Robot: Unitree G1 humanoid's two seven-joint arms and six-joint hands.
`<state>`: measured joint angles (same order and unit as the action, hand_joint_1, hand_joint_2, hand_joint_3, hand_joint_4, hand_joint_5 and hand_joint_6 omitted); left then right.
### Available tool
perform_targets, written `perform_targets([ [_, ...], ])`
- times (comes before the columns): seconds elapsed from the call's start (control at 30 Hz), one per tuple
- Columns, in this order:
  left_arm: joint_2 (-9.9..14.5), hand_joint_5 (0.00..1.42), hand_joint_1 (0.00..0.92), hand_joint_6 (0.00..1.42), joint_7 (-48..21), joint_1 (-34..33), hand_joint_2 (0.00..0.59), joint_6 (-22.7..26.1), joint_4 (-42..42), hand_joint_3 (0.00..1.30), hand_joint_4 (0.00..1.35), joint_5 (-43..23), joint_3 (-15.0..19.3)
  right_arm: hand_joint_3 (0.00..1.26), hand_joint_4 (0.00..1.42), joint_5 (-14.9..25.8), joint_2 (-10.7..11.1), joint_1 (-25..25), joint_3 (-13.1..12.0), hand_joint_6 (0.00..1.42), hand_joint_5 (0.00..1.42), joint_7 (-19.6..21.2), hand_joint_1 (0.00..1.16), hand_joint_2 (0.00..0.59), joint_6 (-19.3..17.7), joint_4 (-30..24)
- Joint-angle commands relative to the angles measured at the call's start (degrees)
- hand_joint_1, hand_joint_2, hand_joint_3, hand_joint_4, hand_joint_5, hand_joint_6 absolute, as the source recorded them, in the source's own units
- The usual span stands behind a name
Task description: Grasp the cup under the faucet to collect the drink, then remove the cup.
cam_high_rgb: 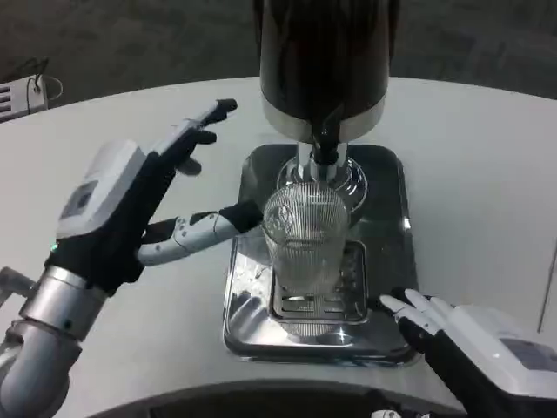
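The cup (pixel 306 244) will have a shallow drink in it when I carry it away, because the black faucet (pixel 326 146) hangs over the clear ribbed cup's open rim.
A clear ribbed cup (pixel 306 244) stands upright on the drip grate of a shiny metal tray (pixel 390 261), directly below the black faucet (pixel 325 153) of a dark drink dispenser (pixel 324 61). My left hand (pixel 144 205) is open just left of the cup; its thumb reaches toward the cup's rim and the other fingers stretch out above and behind. Whether the thumb touches the cup is unclear. My right hand (pixel 474 344) lies low at the tray's front right corner, fingers spread, holding nothing.
The white round table (pixel 470 157) spreads around the tray, with bare surface left and right. A white object (pixel 22 94) sits at the far left edge. The dispenser's body overhangs the back of the tray.
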<state>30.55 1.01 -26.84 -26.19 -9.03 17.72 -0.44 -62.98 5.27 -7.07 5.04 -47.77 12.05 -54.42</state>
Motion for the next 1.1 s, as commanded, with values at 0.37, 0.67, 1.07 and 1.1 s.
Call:
perform_targets([
  [0.37,-2.31,0.2,0.0,0.27,-16.94,-6.15,0.053,-2.39,3.09,0.13,0.08,-16.23,-0.46,0.1,0.0,0.0,0.12,-0.49,1.02,0.0,0.0,0.83,0.6,0.454,0.68,-0.39],
  [0.67,-3.54,0.19,0.0,0.28,-21.76,-9.75,0.053,-0.37,1.25,0.11,0.07,-17.3,-1.04,0.1,0.0,0.11,-0.01,-1.41,1.16,0.0,0.0,0.85,0.6,0.454,0.72,-1.14],
  [1.07,-4.38,0.1,0.0,0.16,-26.35,-14.01,0.054,1.72,-1.81,0.02,0.0,-14.47,-4.44,0.1,0.0,0.63,-0.73,-2.83,1.09,0.0,0.0,1.02,0.6,0.454,1.05,-2.53],
  [1.1,-4.49,0.1,0.0,0.16,-26.46,-14.18,0.055,1.74,-1.92,0.02,0.0,-14.17,-4.63,0.1,0.0,0.73,-0.79,-2.98,1.02,0.0,0.0,1.13,0.6,0.454,1.09,-2.67],
])
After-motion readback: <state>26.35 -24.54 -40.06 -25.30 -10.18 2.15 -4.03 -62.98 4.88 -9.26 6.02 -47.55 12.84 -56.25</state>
